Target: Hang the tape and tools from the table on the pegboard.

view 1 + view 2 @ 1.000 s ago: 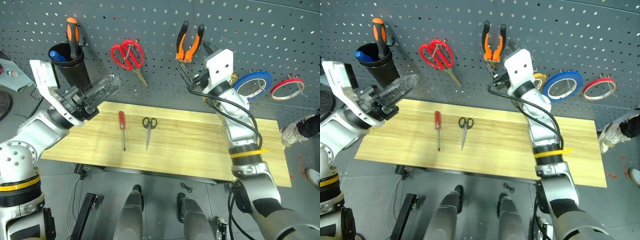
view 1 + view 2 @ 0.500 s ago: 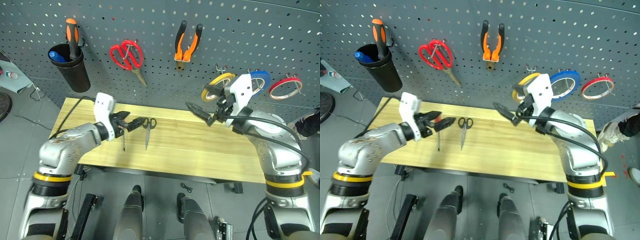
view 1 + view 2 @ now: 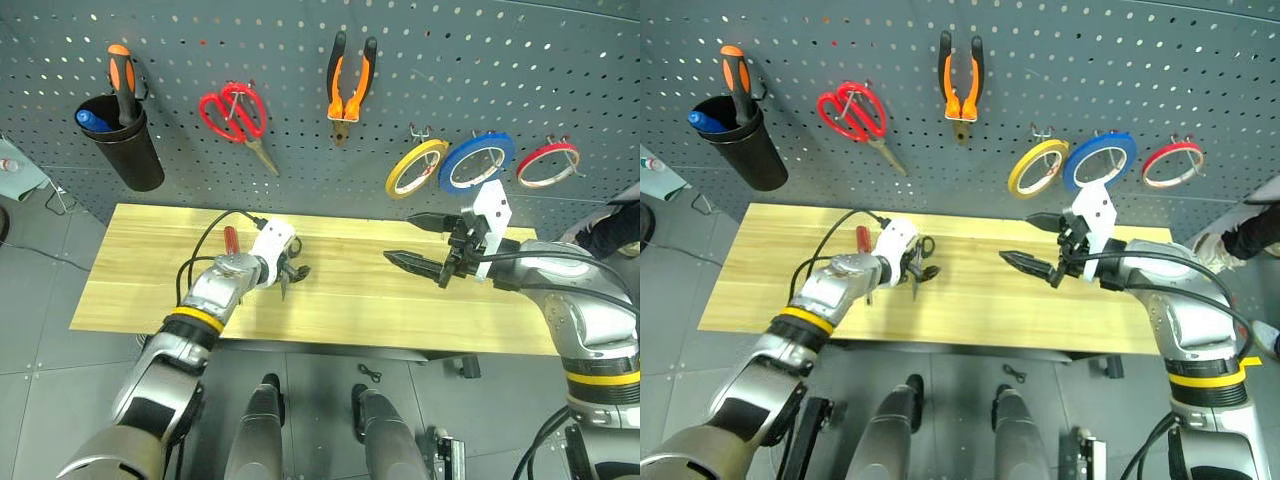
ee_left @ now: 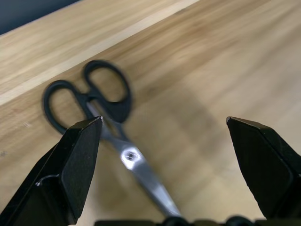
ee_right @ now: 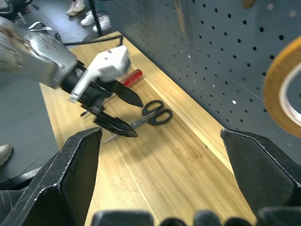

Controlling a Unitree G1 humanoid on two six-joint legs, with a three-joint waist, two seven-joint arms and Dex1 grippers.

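The black-handled scissors (image 4: 107, 112) lie at an angle, close under the end of one finger of my left gripper. I should move back and turn the gripper so that it straddles the blades (image 4: 141, 167) before it closes.
The small black-handled scissors (image 4: 123, 151) lie flat on the table (image 3: 400, 310). My left gripper (image 3: 293, 268) hovers low over them, open, a finger (image 4: 80, 165) on either side of the blades. The slim red-handled screwdriver (image 3: 230, 238) lies just left of that gripper. On the pegboard (image 3: 560, 60) hang the orange-and-black pliers (image 3: 350, 85) and the blue tape (image 3: 478, 162). My right gripper (image 3: 400, 237) is open and empty above the table's right half, pointing left.
A yellow roll (image 3: 415, 168) and a red roll (image 3: 547, 162) hang beside the blue tape. Large red scissors (image 3: 235, 112) hang left of the pliers. A black cup (image 3: 125, 150) at the board's far left holds an orange-and-black screwdriver (image 3: 121, 75).
My left arm swung down from near the black cup to just over the scissors. My right gripper drew back from the hung pliers and sank toward the table. The camera view shifted.
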